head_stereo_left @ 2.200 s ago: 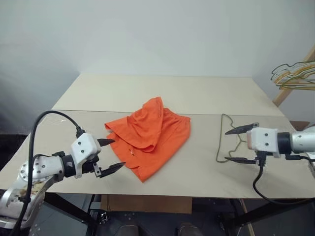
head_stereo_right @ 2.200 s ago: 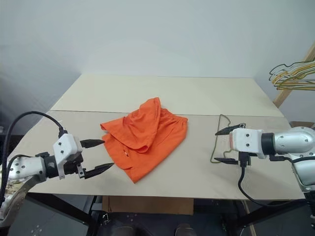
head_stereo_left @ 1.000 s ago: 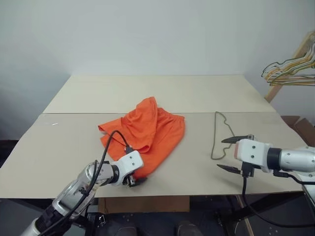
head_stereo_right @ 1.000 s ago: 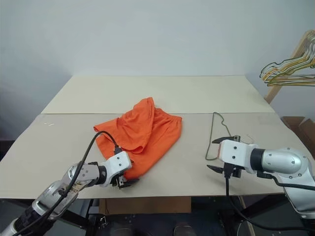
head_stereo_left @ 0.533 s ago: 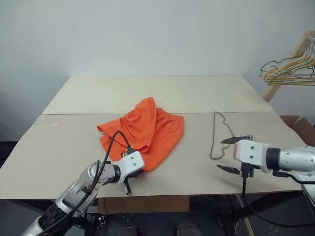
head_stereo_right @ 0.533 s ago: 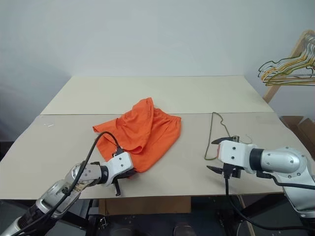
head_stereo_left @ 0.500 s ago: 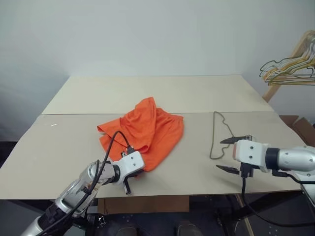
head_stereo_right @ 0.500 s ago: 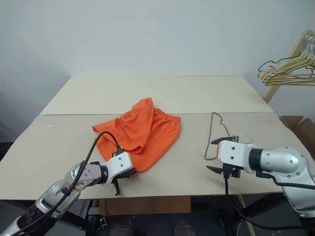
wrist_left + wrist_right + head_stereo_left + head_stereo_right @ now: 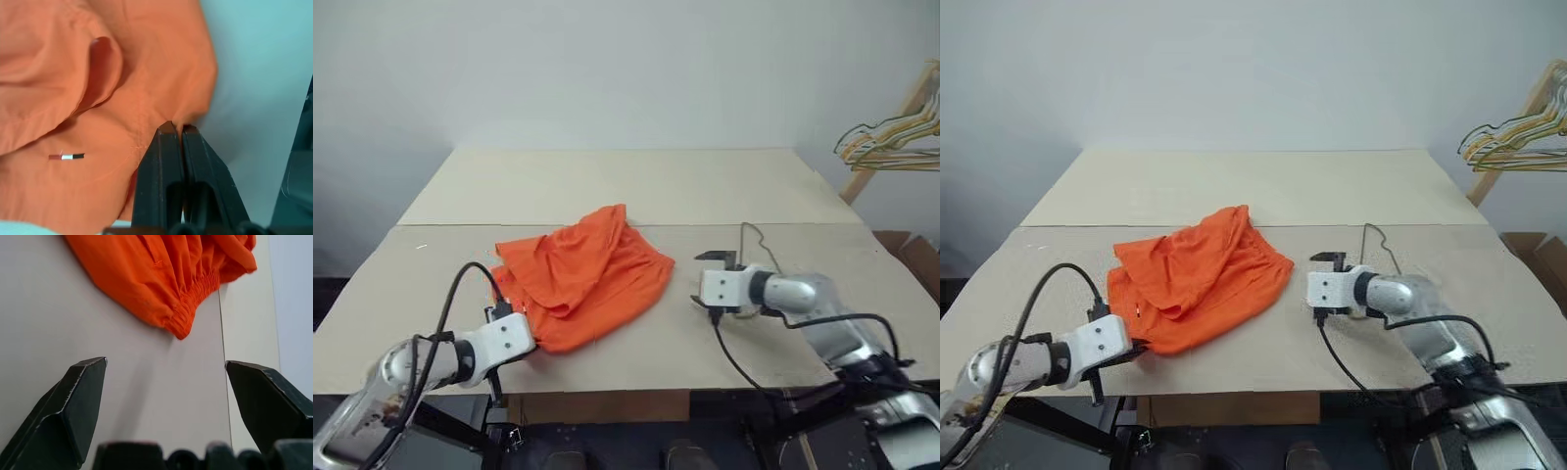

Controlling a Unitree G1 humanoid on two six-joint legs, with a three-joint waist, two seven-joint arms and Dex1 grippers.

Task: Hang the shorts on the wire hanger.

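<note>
The shorts lie crumpled (image 9: pixel 548 294) and my left gripper has just their hem, so next I grab the waistband's near corner (image 9: pixel 670 264) with my right gripper and help flatten them.
The orange shorts (image 9: pixel 579 272) lie crumpled on the table, left of centre. My left gripper (image 9: pixel 176 129) is shut on their near hem, at the front left corner of the heap (image 9: pixel 1141 345). My right gripper (image 9: pixel 165 363) stands wide open just right of the shorts, low over the table and pointing at their gathered waistband (image 9: pixel 191 308), with nothing between its fingers. The thin grey wire hanger (image 9: pixel 750 234) lies flat behind the right gripper (image 9: pixel 705 282), and the arm hides its near part.
A bunch of green, yellow and white wire hangers (image 9: pixel 893 147) hangs on a wooden rack (image 9: pixel 904 103) at the far right. The table (image 9: pixel 607 186) is made of two pale boards, and its front edge runs close under both arms.
My left gripper shut on the shorts' near hem and dragged it left, so the heap shifted left. My right gripper, still open, swung left from beside the hanger to the shorts' right edge.
</note>
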